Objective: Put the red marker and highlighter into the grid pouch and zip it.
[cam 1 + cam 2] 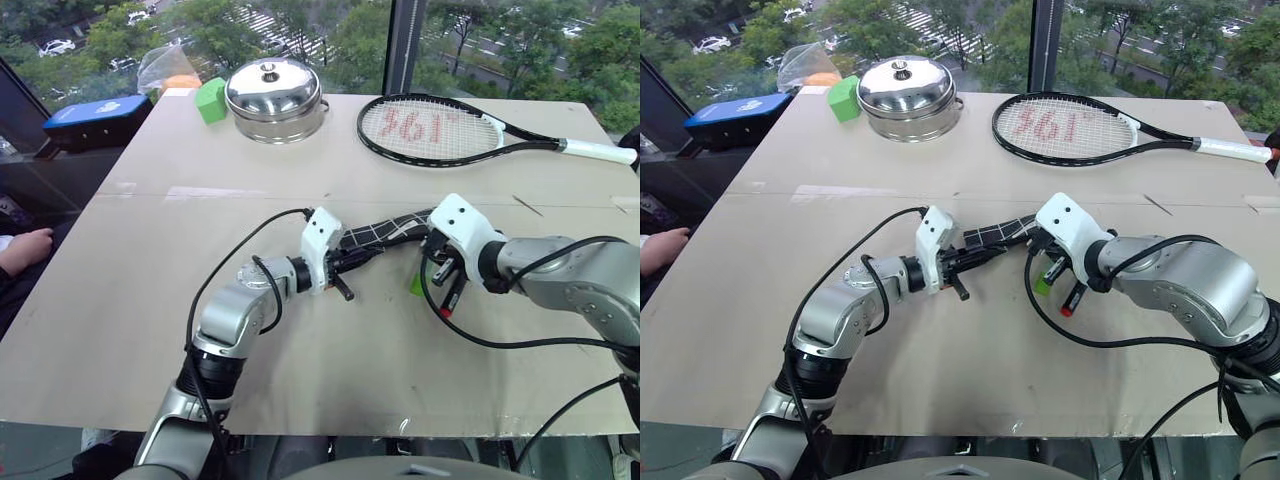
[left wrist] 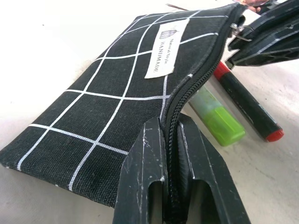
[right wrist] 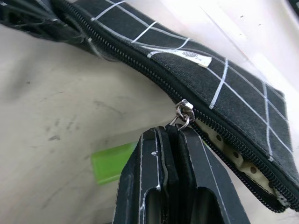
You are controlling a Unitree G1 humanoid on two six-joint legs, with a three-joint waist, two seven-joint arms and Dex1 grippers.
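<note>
Next, I draw the metal zipper pull toward my left gripper with my right gripper before I fill the grid pouch, because the pull sits halfway and leaves a short pouch opening.
The grid pouch, black with white lines and a small white label, lies tilted on the table between my two grippers. My left gripper is shut on its zipper edge at one end. My right gripper is shut on the pull cord at the metal zipper pull. Past the pull the zipper gapes and dotted lining shows. The red marker and the light green highlighter lie side by side on the table beside the pouch, outside it, under my right gripper.
At the table's far side lie a tennis racket, a lidded steel pot and a green block. A blue box sits off the far left corner. A person's hand rests by the left edge.
</note>
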